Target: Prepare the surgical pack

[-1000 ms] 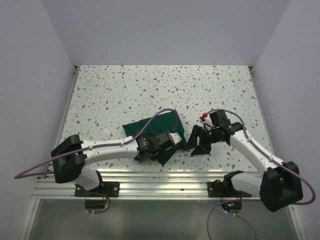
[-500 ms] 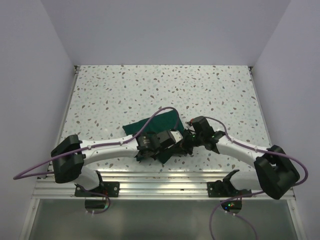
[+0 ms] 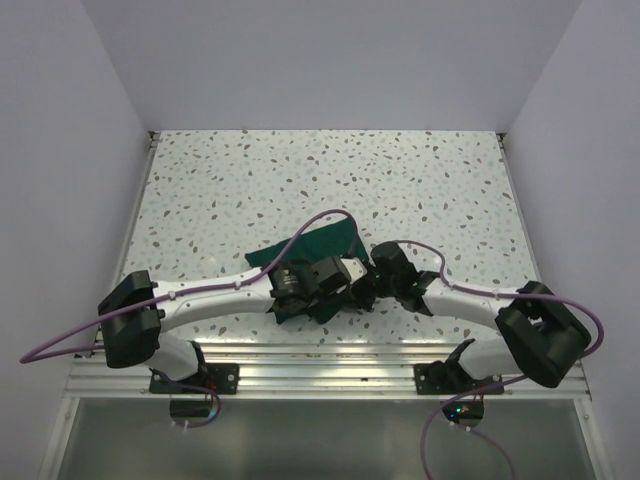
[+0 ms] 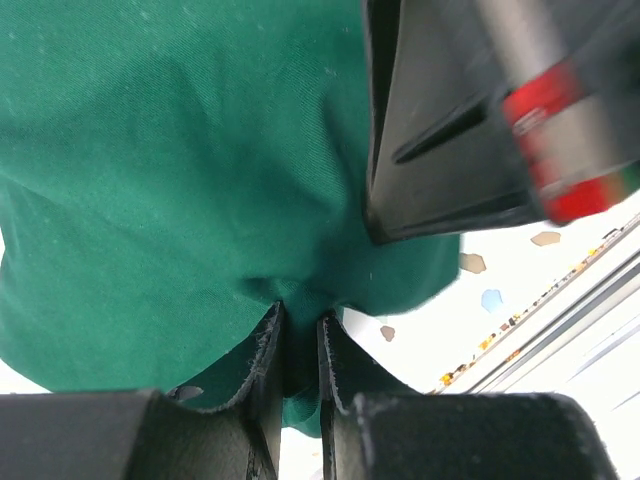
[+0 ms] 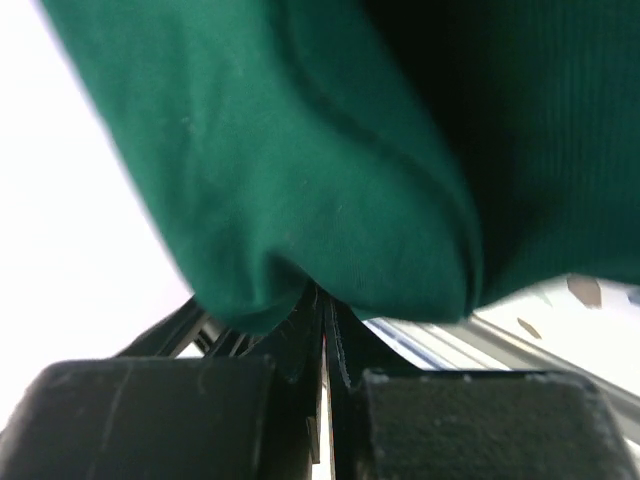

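Observation:
The robot's right gripper has its fingers shut and they only push against the green cloth's rounded fold point(image 5: 335, 280), so it should first open them wide around the cloth point(image 5: 250, 300) beside the left gripper.
The surgical pack shows as a dark green cloth bundle point(image 3: 318, 244) lying near the table's front edge. My left gripper point(image 3: 347, 292) sits at the bundle's near right corner. In the left wrist view it point(image 4: 298, 335) is shut on a pinched fold of the cloth point(image 4: 180, 180). My right gripper point(image 3: 366, 288) has come in from the right and almost touches the left one; its black body point(image 4: 450, 130) fills the upper right of that view. In the right wrist view its jaws point(image 5: 322, 310) are shut, tips pressed under a rounded fold of the cloth point(image 5: 300, 150), with no cloth visible between the pads.
The speckled table point(image 3: 250, 180) stretches back to white walls on three sides. An aluminium rail point(image 3: 320, 368) with both arm bases runs along the near edge, close in front of the grippers. Purple cables loop over each arm.
My right arm swung left from beside the bundle, shut its jaws and pushed against the cloth's right edge. The left gripper kept its hold and barely shifted.

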Robot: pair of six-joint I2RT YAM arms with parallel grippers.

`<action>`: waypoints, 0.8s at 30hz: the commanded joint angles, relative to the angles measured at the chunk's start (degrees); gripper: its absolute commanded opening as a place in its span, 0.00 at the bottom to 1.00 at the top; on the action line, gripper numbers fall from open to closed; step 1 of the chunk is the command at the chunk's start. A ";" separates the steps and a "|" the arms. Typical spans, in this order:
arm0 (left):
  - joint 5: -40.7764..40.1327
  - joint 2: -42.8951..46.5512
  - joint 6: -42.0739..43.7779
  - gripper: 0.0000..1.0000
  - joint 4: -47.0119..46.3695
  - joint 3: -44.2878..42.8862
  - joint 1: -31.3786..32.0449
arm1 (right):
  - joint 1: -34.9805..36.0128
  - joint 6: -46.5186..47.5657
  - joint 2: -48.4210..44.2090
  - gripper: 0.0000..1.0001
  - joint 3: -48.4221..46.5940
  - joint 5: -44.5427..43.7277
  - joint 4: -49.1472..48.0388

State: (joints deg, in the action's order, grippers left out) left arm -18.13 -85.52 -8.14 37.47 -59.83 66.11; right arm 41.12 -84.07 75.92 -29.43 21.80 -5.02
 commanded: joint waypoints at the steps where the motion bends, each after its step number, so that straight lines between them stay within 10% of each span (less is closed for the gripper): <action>1: 1.08 2.37 0.85 0.00 -1.53 -3.45 -0.01 | 1.94 -2.85 3.26 0.00 -0.71 -4.05 -5.96; 24: 6.88 4.30 0.76 0.00 -2.23 -2.83 0.08 | 3.44 -2.15 8.01 0.00 -0.54 -23.03 -21.78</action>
State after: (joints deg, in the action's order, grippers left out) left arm -16.40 -83.96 -7.64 38.11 -60.45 65.58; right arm 45.06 -86.89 83.26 -29.54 8.19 -19.09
